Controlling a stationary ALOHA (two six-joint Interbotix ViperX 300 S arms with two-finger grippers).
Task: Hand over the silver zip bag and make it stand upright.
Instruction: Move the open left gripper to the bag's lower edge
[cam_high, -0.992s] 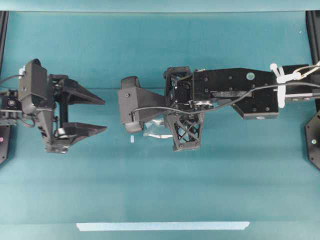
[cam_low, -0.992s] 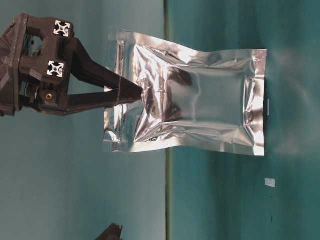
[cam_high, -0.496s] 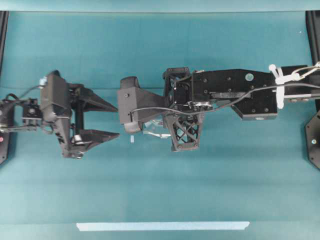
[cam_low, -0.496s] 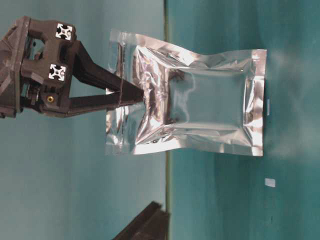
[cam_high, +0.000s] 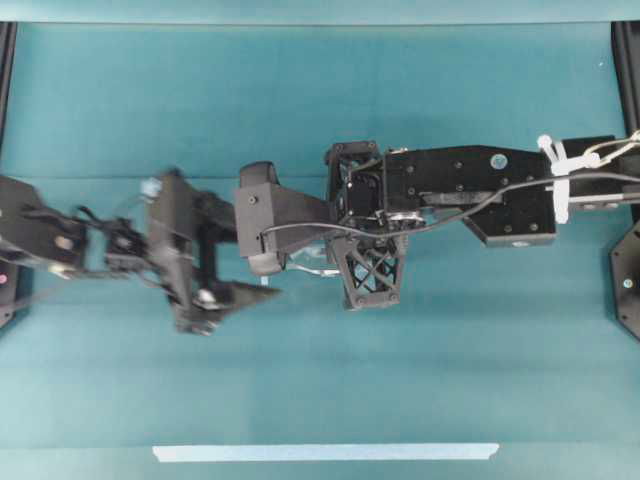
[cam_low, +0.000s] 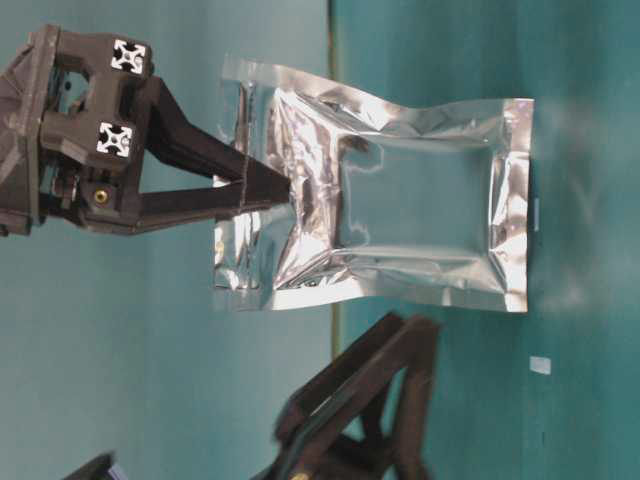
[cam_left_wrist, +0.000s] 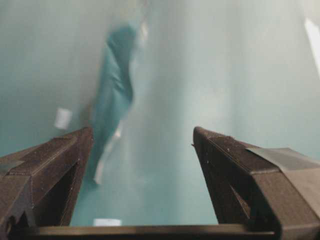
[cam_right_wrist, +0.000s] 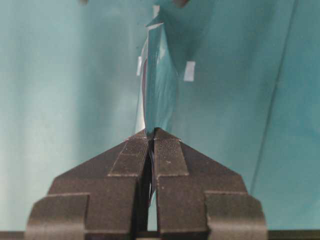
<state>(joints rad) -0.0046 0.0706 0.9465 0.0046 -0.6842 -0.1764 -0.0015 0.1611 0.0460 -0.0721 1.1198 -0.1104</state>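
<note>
The silver zip bag's side (cam_left_wrist: 106, 112) bows wide (cam_left_wrist: 117, 80) above the bag's narrow lower edge. The bag will stay puffed up and stick out when my left gripper holds it.
The silver zip bag (cam_low: 400, 200) hangs just above the teal table, gripped at its top strip. My right gripper (cam_low: 285, 190) is shut on that strip and points down. In the right wrist view the bag (cam_right_wrist: 157, 85) runs edge-on away from the shut gripper (cam_right_wrist: 151, 132). My left gripper (cam_high: 255, 250) is open and motion-blurred, close beside the right wrist. From table level its fingers (cam_low: 412, 330) sit just off the bag's side edge. In the left wrist view the blurred bag (cam_left_wrist: 115, 95) lies ahead, between the two open fingers and nearer the left one, apart from both.
A long pale tape strip (cam_high: 325, 452) lies along the table's near edge. A tiny white scrap (cam_low: 540, 365) lies on the cloth near the bag's bottom. The right arm (cam_high: 470, 185) spans the table's middle from the right side.
My left gripper has swept right toward the bag, still open, and now shows at table level beside it. The right gripper and bag have hardly moved.
</note>
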